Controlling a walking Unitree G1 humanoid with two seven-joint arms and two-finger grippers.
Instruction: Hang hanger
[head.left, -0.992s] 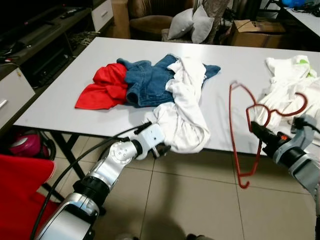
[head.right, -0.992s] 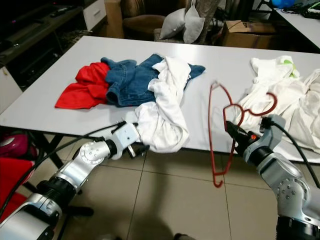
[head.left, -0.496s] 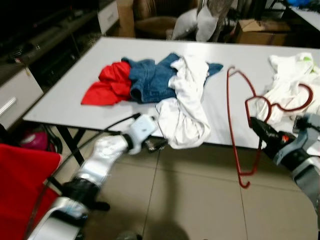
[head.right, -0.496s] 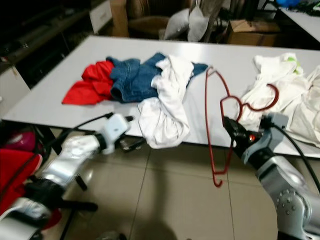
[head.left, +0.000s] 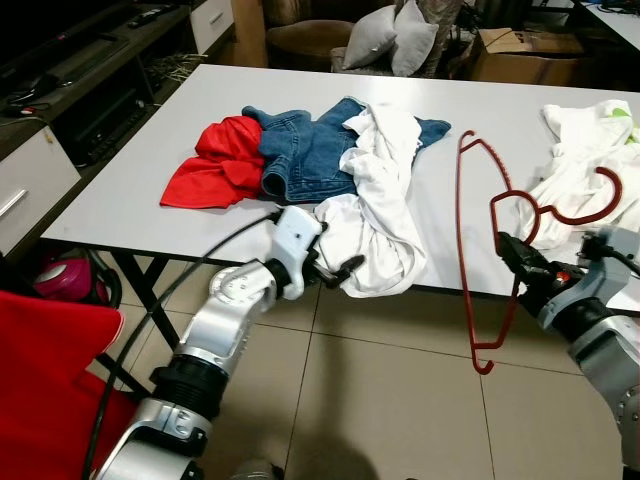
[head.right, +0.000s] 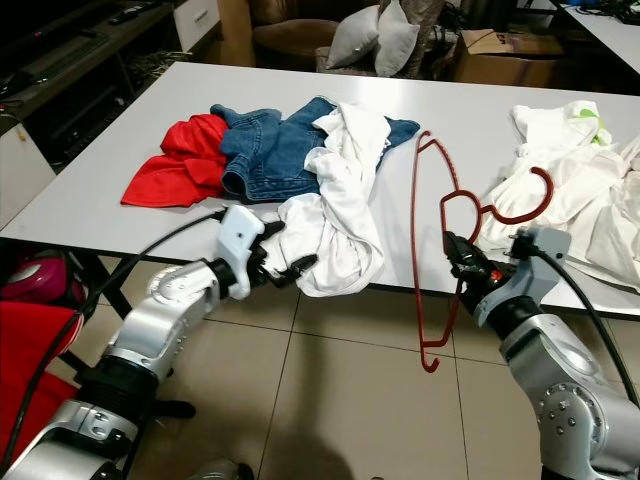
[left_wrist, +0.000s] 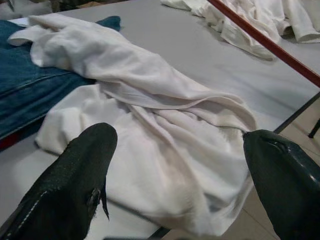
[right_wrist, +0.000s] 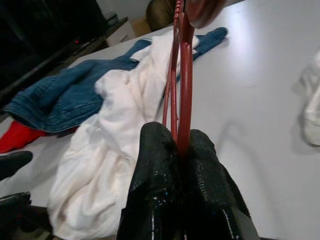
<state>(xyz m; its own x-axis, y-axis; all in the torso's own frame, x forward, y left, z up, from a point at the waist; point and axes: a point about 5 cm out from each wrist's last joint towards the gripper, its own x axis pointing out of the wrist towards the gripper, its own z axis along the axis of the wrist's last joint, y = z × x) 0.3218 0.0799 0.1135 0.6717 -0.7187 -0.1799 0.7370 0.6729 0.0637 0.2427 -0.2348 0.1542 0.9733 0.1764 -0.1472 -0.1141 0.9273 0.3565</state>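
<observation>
My gripper will lift the shirt's hem, and the white shirt (head.left: 376, 232) should then open into an opening for the hanger, because the hem arches over a shadowed gap (left_wrist: 212, 109).
A red hanger (head.left: 466, 250) is held on its side in front of the table's near edge, its hook pointing right. My right gripper (head.left: 510, 246) is shut on it just below the hook, and the wire runs between its fingers (right_wrist: 160, 150). At the front edge of the white table (head.left: 130, 200), my left gripper (head.left: 340, 272) is open. Its two fingers stand wide apart just in front of a crumpled white shirt (left_wrist: 165, 150) that droops over the edge. The shirt (head.left: 385, 215) lies partly on blue jeans (head.left: 310, 155), with a red garment (head.left: 215, 165) beside them.
A heap of white clothes (head.left: 585, 160) lies on the table's right side, behind the hanger's hook. A dark TV cabinet (head.left: 70, 90) runs along the left. An armchair with grey cushions (head.left: 390, 45) and a cardboard box (head.left: 520, 45) stand behind the table. Red fabric (head.left: 45, 380) lies low on the left.
My left gripper has risen from below the table's edge to the drooping white shirt, fingers apart. The right gripper still holds the hanger. The camera shifted slightly.
</observation>
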